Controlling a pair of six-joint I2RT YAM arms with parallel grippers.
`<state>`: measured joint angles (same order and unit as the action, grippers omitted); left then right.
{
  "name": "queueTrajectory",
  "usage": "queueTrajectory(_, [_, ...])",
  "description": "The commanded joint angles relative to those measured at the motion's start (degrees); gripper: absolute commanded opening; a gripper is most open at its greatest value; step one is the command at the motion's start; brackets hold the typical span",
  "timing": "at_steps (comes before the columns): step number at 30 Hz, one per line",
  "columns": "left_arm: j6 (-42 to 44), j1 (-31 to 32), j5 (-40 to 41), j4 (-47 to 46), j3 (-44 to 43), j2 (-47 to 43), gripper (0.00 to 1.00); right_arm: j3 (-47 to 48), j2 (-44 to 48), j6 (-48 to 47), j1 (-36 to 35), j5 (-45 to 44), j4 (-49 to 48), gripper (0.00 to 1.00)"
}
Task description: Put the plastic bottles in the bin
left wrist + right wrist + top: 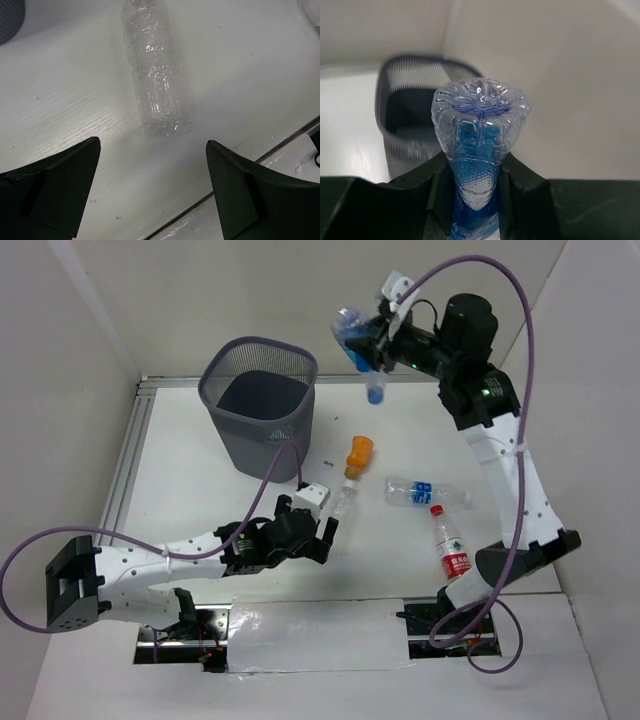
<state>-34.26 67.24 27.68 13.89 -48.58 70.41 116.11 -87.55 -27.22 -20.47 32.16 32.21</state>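
Note:
I keep going forward, as the label-less clear bottle's base (167, 126) faces my left gripper's open fingers, until they straddle the bottle's lower body (160, 97), and then close them.
The dark wire-mesh bin (245, 445) stands at the back left. My right gripper (368, 340) is raised high, to the right of the bin's rim, and is shut on a clear bottle with a blue label and blue cap (358, 348). In the right wrist view the fingers (432, 185) squeeze this bottle (480, 125), with the bin (405, 145) beyond it. My left gripper (322, 522) is open and low over the table, just short of a label-less clear bottle (343, 502), which lies ahead of the jaws (157, 80). An orange bottle (359, 454), a blue-labelled clear bottle (425, 492) and a red-capped bottle (452, 545) are on the table.
White walls close the table in at the back and sides. A metal rail (125, 455) runs along the left edge. A taped strip (310, 635) lies at the near edge between the arm bases. The right arm's purple cable (520, 300) loops overhead.

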Motion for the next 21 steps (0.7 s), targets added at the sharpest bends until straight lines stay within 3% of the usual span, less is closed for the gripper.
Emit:
queueTrajectory(1, [1.1,0.9,-0.4,-3.2,0.3,0.6,0.99,2.2,-8.2,10.8,-4.9,2.5,-20.6,0.22])
queueTrajectory(5, [0.1,0.9,0.1,-3.7,2.4,-0.5,0.99,15.5,-18.7,15.4,-10.0,4.6,-24.4,0.27])
queueTrajectory(11, [-0.6,0.9,0.7,-3.7,3.6,-1.1,0.99,18.5,-25.4,17.4,-16.3,1.4,-30.4,0.31])
queueTrajectory(14, [0.5,0.9,1.8,-5.6,3.0,1.2,0.99,19.1,-28.5,17.4,-17.0,0.8,-26.7,0.86])
queueTrajectory(15, [0.5,0.9,1.8,-5.6,2.4,2.0,0.99,19.6,-28.5,17.4,-17.0,0.8,-24.8,1.00])
queueTrajectory(21, [5.8,0.9,0.7,-11.2,-2.0,10.8,0.99,19.6,-23.7,17.4,-10.6,-4.5,-19.4,1.00])
